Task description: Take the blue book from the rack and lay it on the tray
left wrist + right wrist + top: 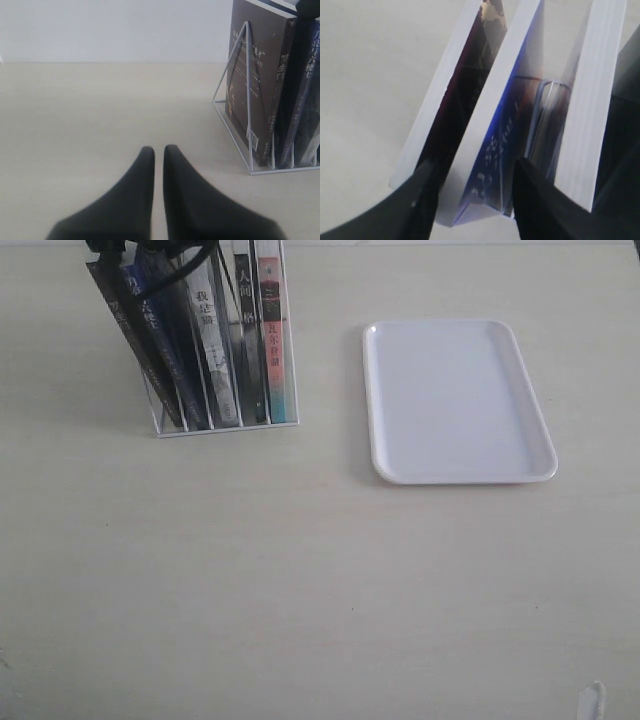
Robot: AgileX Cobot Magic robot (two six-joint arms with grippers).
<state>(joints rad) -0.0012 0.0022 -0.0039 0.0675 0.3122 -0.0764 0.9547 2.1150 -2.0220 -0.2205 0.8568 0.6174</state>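
The blue book [157, 322] tilts toward the dark-covered book and sits at an angle between the fingers of the robot's right gripper, so that gripper should gently straighten the book, open, and take hold of its top edge [476, 134] squarely.
The white wire rack [225, 428] stands at the far left of the table with several upright books. The blue book [160, 335] leans in the second slot from the left; its dark blue spine [305, 85] also shows in the left wrist view. My right gripper [150, 258] is at the top of the rack. It is open, with one finger on each side of the blue book's [505, 145] upper corner, close to both covers. My left gripper [159, 149] is shut and empty, low over the table beside the rack [240, 65]. The white tray [455, 400] lies empty to the right.
A dark-covered book [260, 80] fills the rack's outermost slot beside the blue one. A grey-spined book [205, 330], a black-spined book [246, 310] and a pink-and-teal-spined book [272, 340] fill the other slots. Bare pale tabletop [300, 580] spreads in front.
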